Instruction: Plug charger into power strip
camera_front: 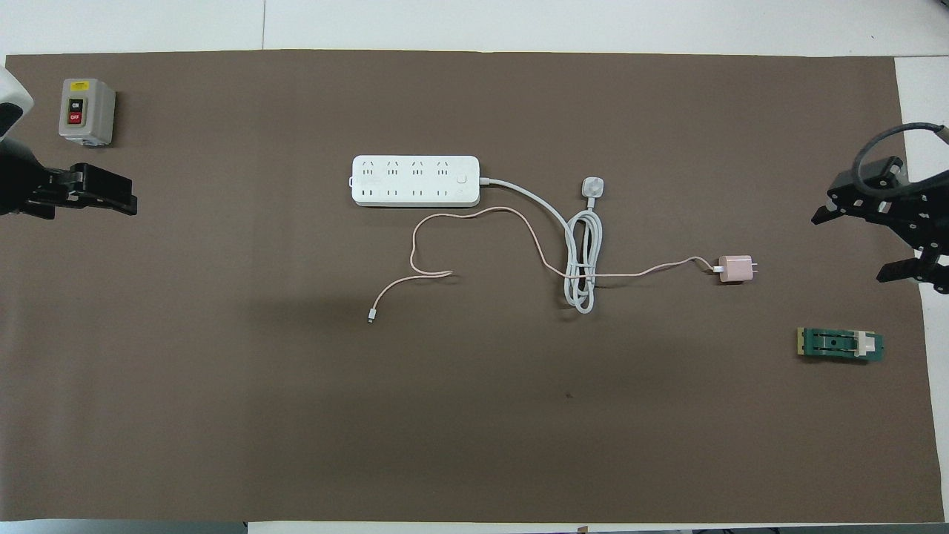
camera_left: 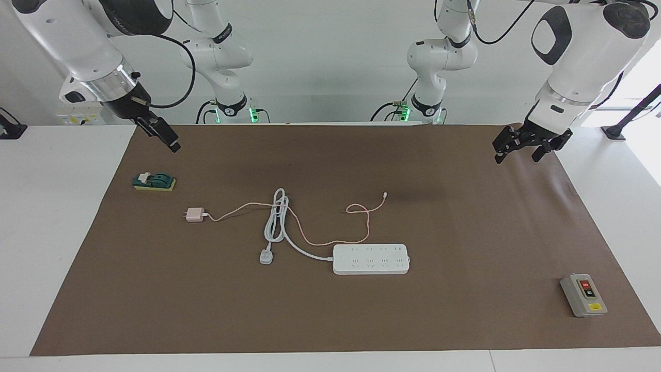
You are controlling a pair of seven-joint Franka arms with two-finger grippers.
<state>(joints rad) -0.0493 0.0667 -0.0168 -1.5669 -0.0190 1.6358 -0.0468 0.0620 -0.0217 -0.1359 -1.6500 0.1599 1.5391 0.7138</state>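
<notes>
The pink cable point(camera_front: 654, 268) crosses on top point(camera_front: 583, 276), so I expect it to follow along when the robot carries the charger and leave the coiled white cord behind.
The charger point(camera_left: 194, 214) point(camera_front: 735, 268), a small pale-pink cube, lies on the brown mat toward the right arm's end. Its thin pink cable point(camera_left: 310, 238) snakes toward the middle of the table and crosses a coiled white cord. The power strip point(camera_left: 371, 259) point(camera_front: 415, 180), a long white bar, lies mid-table, farther from the robots than the charger. My right gripper point(camera_left: 173, 145) point(camera_front: 852, 246) hangs open over the mat's edge, apart from the charger. My left gripper point(camera_left: 516, 156) point(camera_front: 126, 196) hangs open over the mat at the other end. Both grippers hold nothing.
The strip's thick white cord coils between strip and charger and ends in a white three-pin plug point(camera_left: 266, 257) point(camera_front: 593, 186). A grey box with red and black buttons point(camera_left: 583, 295) point(camera_front: 87, 111) stands at the left arm's end. A green block point(camera_left: 154, 181) point(camera_front: 840, 345) lies near the right gripper.
</notes>
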